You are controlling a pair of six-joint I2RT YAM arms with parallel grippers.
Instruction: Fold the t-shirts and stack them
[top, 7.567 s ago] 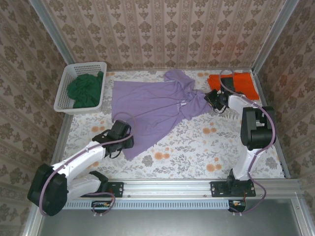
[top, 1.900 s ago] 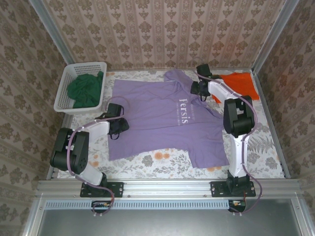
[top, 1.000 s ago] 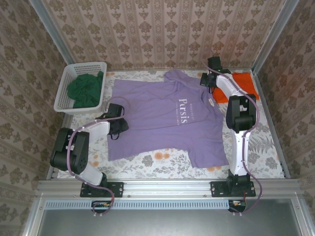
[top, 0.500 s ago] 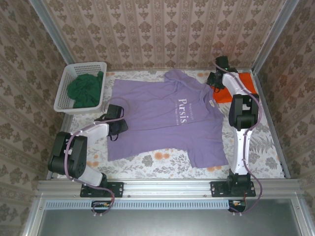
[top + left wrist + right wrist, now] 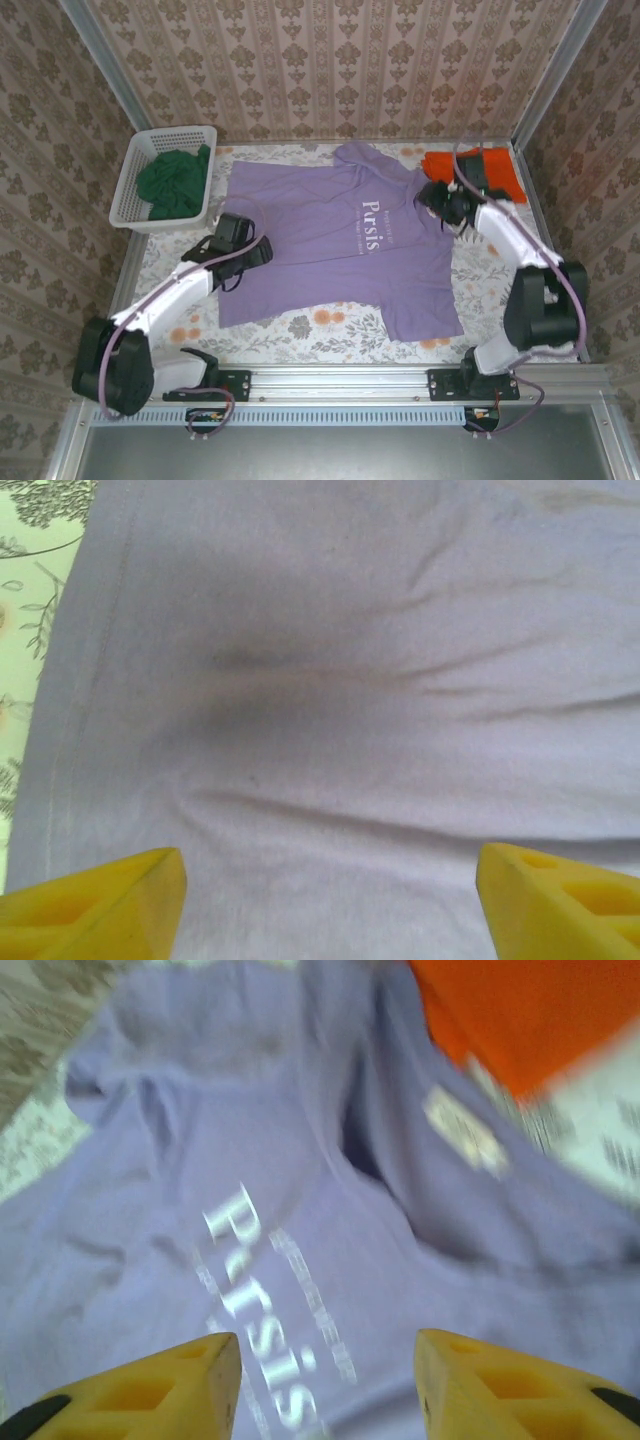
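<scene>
A long crease (image 5: pixel 345 257) interrupts the white lettering, so the lilac-purple t-shirt (image 5: pixel 310 230) will flatten out and show hidden letters when I pull on its front edge.
The lilac-purple t-shirt (image 5: pixel 340 240) lies spread flat, white lettering up, in the middle of the table. My left gripper (image 5: pixel 248 248) hangs over its left part, near the hem. In the left wrist view that gripper (image 5: pixel 325 905) is open, with slightly wrinkled purple cloth (image 5: pixel 330 680) under the gap. My right gripper (image 5: pixel 434 198) hovers by the collar. It stands open (image 5: pixel 325 1385) above the lettering (image 5: pixel 260 1290), holding nothing. The orange t-shirt (image 5: pixel 492 168) lies at the back right and shows again (image 5: pixel 520 1010) beyond the collar. The dark green t-shirt (image 5: pixel 175 180) is bunched in the basket.
The white lattice basket (image 5: pixel 128 196) stands at the back left corner. Papered walls close in the table on three sides. Bare flowered tablecloth (image 5: pixel 520 330) shows at the front right and along the front edge (image 5: pixel 330 340).
Both grippers have opened. The right arm rose and stayed near the orange t-shirt, by the purple collar. The left gripper shifted slightly onto the purple cloth.
</scene>
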